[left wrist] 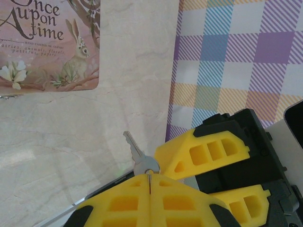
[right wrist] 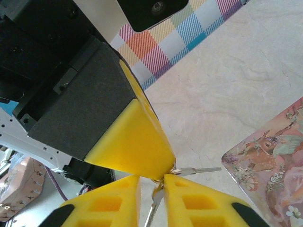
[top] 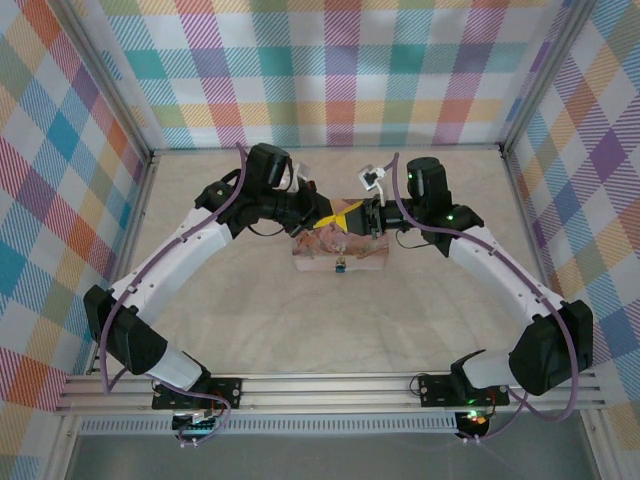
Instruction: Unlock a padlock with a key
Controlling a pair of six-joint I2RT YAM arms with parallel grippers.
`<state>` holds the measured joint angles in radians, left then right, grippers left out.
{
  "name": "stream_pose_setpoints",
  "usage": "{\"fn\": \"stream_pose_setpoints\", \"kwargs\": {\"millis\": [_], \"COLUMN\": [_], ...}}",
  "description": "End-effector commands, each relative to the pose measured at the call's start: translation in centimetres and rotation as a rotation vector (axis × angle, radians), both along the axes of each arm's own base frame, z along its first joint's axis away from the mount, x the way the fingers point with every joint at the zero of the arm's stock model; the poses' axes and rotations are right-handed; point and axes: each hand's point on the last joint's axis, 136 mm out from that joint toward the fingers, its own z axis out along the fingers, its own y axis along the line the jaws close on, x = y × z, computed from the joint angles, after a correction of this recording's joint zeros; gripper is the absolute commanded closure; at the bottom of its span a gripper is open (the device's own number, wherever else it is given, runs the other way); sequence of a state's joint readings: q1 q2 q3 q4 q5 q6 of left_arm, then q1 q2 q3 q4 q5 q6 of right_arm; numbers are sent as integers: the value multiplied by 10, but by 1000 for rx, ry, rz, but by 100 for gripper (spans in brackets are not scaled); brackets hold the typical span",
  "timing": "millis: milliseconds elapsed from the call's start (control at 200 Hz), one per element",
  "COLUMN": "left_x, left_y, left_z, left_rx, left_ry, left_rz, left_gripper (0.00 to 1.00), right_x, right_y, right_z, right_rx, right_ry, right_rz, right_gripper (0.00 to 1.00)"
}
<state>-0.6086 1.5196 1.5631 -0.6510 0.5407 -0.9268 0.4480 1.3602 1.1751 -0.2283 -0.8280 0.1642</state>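
Observation:
The second key [right wrist: 154, 206] sits at a slant between my right gripper's fingers. My right gripper should close and grip the key straight near the ring [right wrist: 158, 187] before my left gripper opens.
My left gripper [left wrist: 149, 177] is shut on the round bow of a small silver key [left wrist: 138, 153], whose blade sticks out past the fingertips. In the right wrist view that key [right wrist: 201, 170] points right, and a second key on the same ring hangs down in the narrow gap of my right gripper [right wrist: 151, 182]. Those yellow fingers [right wrist: 203, 203] stand slightly apart on either side of it. From above, both grippers [top: 347, 214] meet tip to tip over the box. The tiny bluish padlock [top: 341, 267] sits at the pink tin box's front edge.
The pink illustrated tin box [top: 335, 250] lies mid-table below the grippers; the left wrist view has it [left wrist: 47, 42] at top left and the right wrist view has it [right wrist: 274, 165] at right. Plaid walls enclose the beige table [top: 260, 320].

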Motion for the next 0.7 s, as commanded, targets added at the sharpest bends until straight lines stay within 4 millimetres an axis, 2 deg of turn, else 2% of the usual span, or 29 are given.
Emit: {"fn": "stream_pose_setpoints", "kwargs": {"millis": [0, 170, 355, 455, 585, 625, 695], "left_x": [-8, -8, -9, -10, -10, -10, -10], "left_y": [-10, -11, -11, -11, -12, -12, -13], "left_z": [20, 22, 26, 27, 27, 27, 28], "left_rx": [-41, -41, -51, -52, -57, -58, -59], "left_ry": [-45, -52, -63, -64, -61, -62, -63], "left_rz": [-57, -59, -64, -66, -72, -73, -73], "left_gripper": [100, 100, 100, 100, 100, 100, 100], "right_x": [0, 2, 6, 5, 6, 6, 6], "right_y": [3, 3, 4, 5, 7, 8, 9], "right_z": [11, 8, 4, 6, 6, 5, 5], "right_rx": [6, -4, -10, -3, -4, -8, -10], "right_ry": [-39, -33, -22, -23, -27, -28, -32], "right_rz": [26, 21, 9, 14, 14, 14, 15], "right_gripper": [85, 97, 99, 91, 85, 80, 79]}}
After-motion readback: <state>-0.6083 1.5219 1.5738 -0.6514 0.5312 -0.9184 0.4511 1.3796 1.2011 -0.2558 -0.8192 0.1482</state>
